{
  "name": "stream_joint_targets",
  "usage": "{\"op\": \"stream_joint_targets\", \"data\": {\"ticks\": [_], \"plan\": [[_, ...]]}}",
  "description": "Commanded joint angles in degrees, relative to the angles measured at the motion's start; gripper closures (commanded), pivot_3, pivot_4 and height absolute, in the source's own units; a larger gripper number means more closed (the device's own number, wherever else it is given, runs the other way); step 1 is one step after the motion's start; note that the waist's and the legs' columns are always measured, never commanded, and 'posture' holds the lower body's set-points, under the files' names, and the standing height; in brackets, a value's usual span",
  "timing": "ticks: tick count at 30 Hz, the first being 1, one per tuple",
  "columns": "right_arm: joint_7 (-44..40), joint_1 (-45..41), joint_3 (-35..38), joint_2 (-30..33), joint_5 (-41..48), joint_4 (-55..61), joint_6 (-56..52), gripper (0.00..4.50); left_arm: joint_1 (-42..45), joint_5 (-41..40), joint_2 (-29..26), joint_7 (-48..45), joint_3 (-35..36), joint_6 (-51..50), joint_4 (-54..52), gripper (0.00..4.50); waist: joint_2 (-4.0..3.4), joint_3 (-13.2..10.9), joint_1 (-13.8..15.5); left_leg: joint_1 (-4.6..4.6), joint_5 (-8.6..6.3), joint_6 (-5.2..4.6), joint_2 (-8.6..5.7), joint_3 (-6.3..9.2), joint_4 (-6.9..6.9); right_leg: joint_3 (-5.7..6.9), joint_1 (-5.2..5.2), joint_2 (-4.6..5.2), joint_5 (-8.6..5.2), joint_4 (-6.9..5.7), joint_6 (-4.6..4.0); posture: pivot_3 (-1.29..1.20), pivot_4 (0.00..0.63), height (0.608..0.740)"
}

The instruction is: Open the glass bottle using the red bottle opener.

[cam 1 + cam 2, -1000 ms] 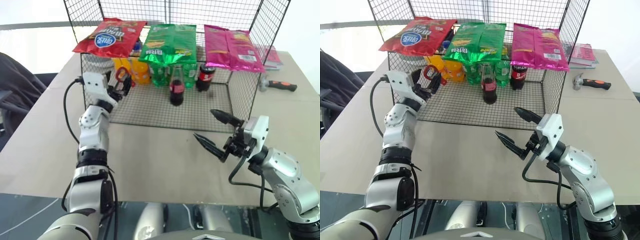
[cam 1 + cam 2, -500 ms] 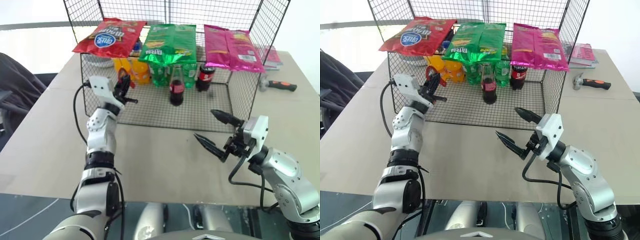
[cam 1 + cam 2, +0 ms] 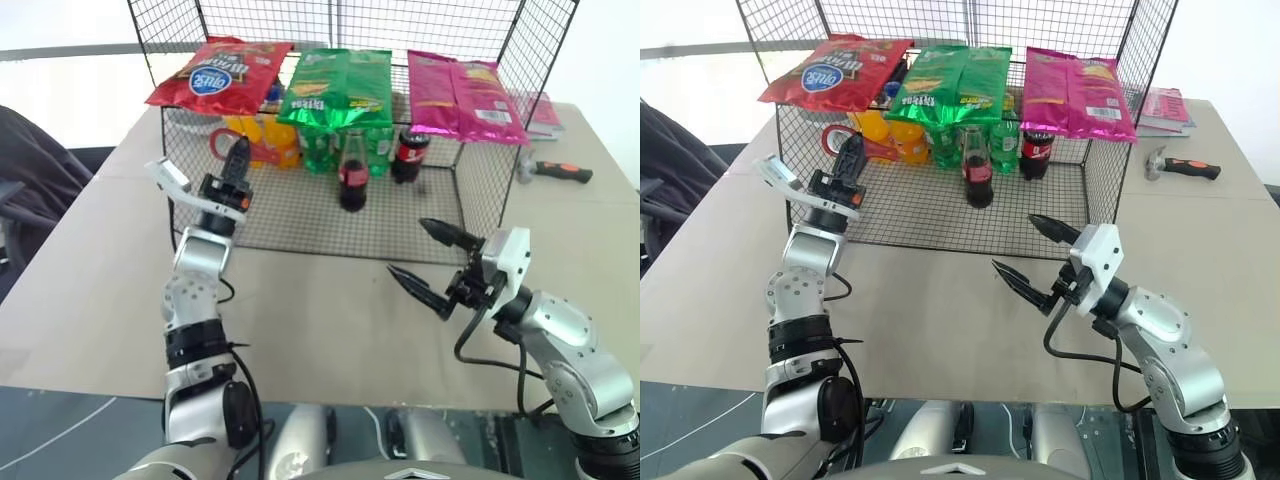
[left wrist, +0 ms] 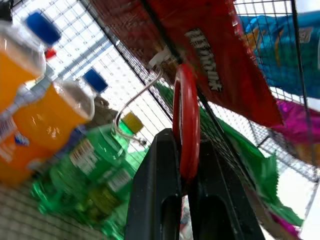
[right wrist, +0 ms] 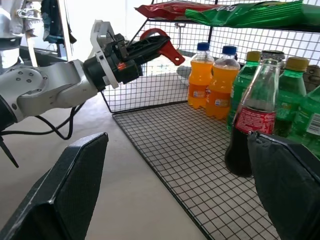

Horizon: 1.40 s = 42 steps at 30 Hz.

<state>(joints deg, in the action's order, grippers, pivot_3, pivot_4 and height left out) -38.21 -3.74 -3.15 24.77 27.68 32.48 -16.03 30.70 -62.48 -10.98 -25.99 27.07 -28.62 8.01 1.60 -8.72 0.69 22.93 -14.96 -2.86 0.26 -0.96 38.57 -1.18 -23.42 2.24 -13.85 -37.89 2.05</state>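
I expect the metal cap (image 5: 273, 53) to come off and fall beside the bottle when I tilt the opener, because it sits over the glass bottle's rim (image 5: 272, 59).
The red bottle opener (image 3: 224, 143) is pinched by its handle in my left gripper (image 3: 238, 160), which is shut on it at the left front corner of the wire rack. Its oval loop (image 4: 185, 117) stands up above the black fingers (image 4: 156, 190), with a thin metal hook (image 4: 131, 106) close by. The glass bottle (image 3: 352, 172), slim with dark cola, a red label and a metal cap, stands upright on the rack's lower shelf, well to the right of the opener. My right gripper (image 3: 406, 247) hovers open over the table in front of the rack, with nothing between its fingers.
The wire rack (image 3: 300, 228) carries red, green and pink chip bags (image 3: 335, 85) on top. Orange soda bottles (image 5: 212, 82), green bottles (image 5: 287, 95) and a squat dark cola bottle (image 3: 409, 152) stand behind the glass bottle. A hammer (image 3: 560, 171) lies at the far right.
My left gripper closed on the opener, rolled its wrist and drew back a little toward me, now pointing upward. The right arm has kept still.
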Motion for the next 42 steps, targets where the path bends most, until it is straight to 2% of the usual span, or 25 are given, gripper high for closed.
{"op": "stream_joint_targets", "data": {"ticks": [1, 6, 10, 14, 22, 25, 30, 33, 38, 41, 42], "plan": [[0.8, -2.3, 0.4, 0.1, 1.8, 0.8, -2.4, 0.0, -1.3, -5.1, -1.0, -2.2, -2.3, -7.4, -5.3, 4.46, 0.0, 0.0, 0.0, 0.0, 0.0, 0.0, 0.0, 0.0, 0.0, -0.01, 0.0, 0.0, 0.0, 0.01, 0.0, 0.0, 0.15, 0.709], [6.7, -8.8, -1.4, 2.4, 6.0, 1.9, -21.3, 0.0, -4.5, -6.1, -4.1, -9.7, -10.7, -18.9, -8.4, 4.46, -0.03, 0.0, -0.1, -0.02, 0.01, 0.02, -0.01, 0.0, 0.0, -0.02, 0.0, -0.03, -0.01, -0.03, -0.02, 0.0, 0.15, 0.709], [6.1, -14.0, -2.4, 2.6, 15.3, 1.5, -34.5, 0.0, -5.0, -3.0, -6.7, -16.0, -17.0, -22.4, -9.1, 4.46, -0.05, 0.0, -0.1, -0.02, 0.02, 0.03, 0.0, 0.02, -0.02, -0.01, -0.01, -0.04, -0.02, -0.02, -0.05, 0.0, 0.15, 0.709], [6.9, -17.8, -3.0, 0.3, 22.1, -0.5, -43.0, 0.0, -4.6, 0.9, -8.6, -22.0, -22.3, -23.0, -9.1, 4.46, -0.07, 0.0, -0.2, -0.01, 0.02, 0.02, 0.0, 0.01, -0.1, -0.04, -0.03, -0.04, -0.03, 0.04, -0.06, 0.0, 0.15, 0.709], [15.2, -20.7, 3.0, -5.8, 37.5, -4.4, -54.9, 0.0, -3.7, 4.5, -9.9, -29.4, -25.4, -23.0, -7.6, 4.46, -0.08, 0.0, -0.2, 0.06, 0.01, 0.02, 0.0, 0.0, -0.1, -0.05, -0.07, 0.04, -0.03, 0.06, -0.06, 0.0, 0.15, 0.709], [16.6, -20.9, 3.5, -5.0, 39.9, -4.3, -56.8, 0.84, -3.3, 6.0, -9.8, -30.5, -25.5, -22.3, -6.5, 4.5, -0.09, -0.1, -0.1, 0.06, 0.01, 0.01, 0.0, 0.0, -0.1, -0.04, -0.07, 0.05, -0.03, 0.07, -0.06, 0.0, 0.15, 0.709], [18.2, -21.3, 3.6, -4.8, 41.7, -4.4, -57.5, 3.17, -3.1, 7.2, -10.0, -32.3, -25.9, -22.9, -5.9, 4.5, -0.09, -0.1, -0.3, 0.12, 0.01, 0.01, 0.0, 0.0, -0.13, -0.05, -0.16, 0.03, -0.03, 0.08, -0.06, 0.0, 0.15, 0.709], [18.0, -21.4, 3.3, -4.5, 42.3, -4.3, -57.9, 4.36, -3.0, 8.1, -10.3, -33.2, -26.5, -22.9, -5.6, 4.5, -0.09, -0.1, -0.6, 0.15, 0.01, 0.01, 0.01, 0.0, -0.13, -0.05, -0.18, 0.03, -0.03, 0.09, -0.05, 0.0, 0.15, 0.709], [16.8, -20.8, 2.8, -3.2, 43.8, -3.6, -57.9, 4.44, -2.9, 7.8, -10.8, -34.6, -27.1, -24.6, -5.6, 4.5, -0.09, -0.1, -1.0, 0.19, 0.01, 0.0, 0.01, 0.01, -0.13, -0.04, -0.18, 0.03, -0.02, 0.13, -0.04, 0.0, 0.15, 0.709], [16.5, -18.5, 2.1, -1.7, 42.2, -2.3, -57.0, 4.44, -3.2, 9.8, -11.2, -35.8, -27.7, -22.1, -6.7, 4.5, -0.09, -0.1, -1.2, 0.19, 0.01, 0.0, 0.01, 0.01, -0.14, -0.03, -0.19, 0.02, -0.02, 0.13, -0.03, 0.0, 0.15, 0.709], [16.8, -17.7, 1.9, -1.3, 40.1, -1.9, -55.5, 4.5, -3.2, 9.8, -11.3, -36.3, -27.6, -21.7, -7.1, 3.76, -0.09, -0.1, -1.2, 0.2, 0.01, 0.0, 0.01, 0.03, -0.14, -0.01, -0.18, 0.02, -0.03, 0.15, -0.03, 0.0, 0.15, 0.709]]}}
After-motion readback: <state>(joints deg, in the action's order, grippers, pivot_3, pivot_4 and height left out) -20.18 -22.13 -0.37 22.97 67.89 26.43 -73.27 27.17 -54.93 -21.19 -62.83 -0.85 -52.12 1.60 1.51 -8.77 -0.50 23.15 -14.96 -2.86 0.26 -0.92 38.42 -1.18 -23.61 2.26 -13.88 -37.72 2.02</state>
